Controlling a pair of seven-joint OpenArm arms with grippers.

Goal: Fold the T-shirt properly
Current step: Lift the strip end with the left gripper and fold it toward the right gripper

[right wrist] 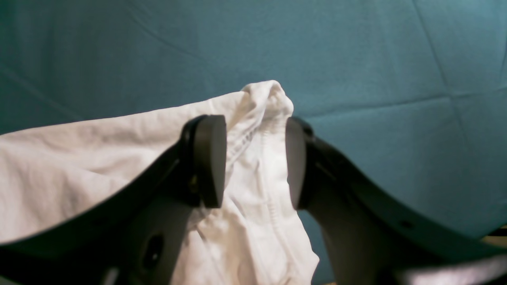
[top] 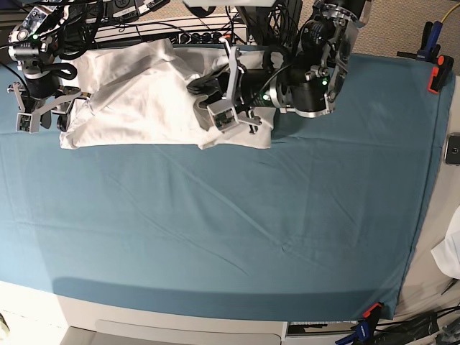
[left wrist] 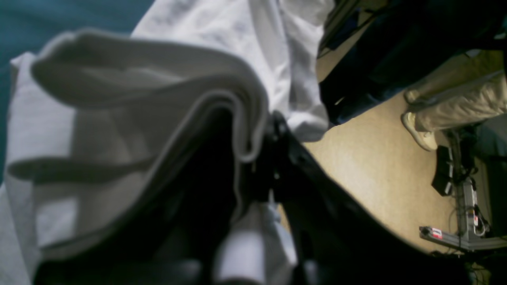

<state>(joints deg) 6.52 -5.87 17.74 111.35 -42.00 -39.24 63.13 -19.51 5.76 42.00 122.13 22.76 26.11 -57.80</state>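
The T-shirt's thick fold (top: pixel 207 135) is bunched up over the fingers of my left gripper, so next I need to draw those fingers out of the fold and leave the bunched layer lying on the side toward my right gripper.
The white T-shirt (top: pixel 144 100) lies bunched at the back left of the teal sheet (top: pixel 237 215). My left gripper (top: pixel 221 113) reaches in from the back right and is shut on a thick fold of the T-shirt (left wrist: pixel 150 99), which drapes over its dark fingers (left wrist: pixel 277 158). My right gripper (top: pixel 52 115) stands at the shirt's left end. In the right wrist view the right gripper (right wrist: pixel 253 162) is open, with a hemmed, bunched edge of the T-shirt (right wrist: pixel 257 118) rising between its two dark fingers (right wrist: pixel 210 158).
Orange clamps (top: pixel 435 72) hold the sheet at the right back corner and at the front right (top: pixel 370 310). A phone (top: pixel 453 149) and a white cloth scrap (top: pixel 449 255) lie off the right edge. Cables and power strips (top: pixel 187 32) run along the back.
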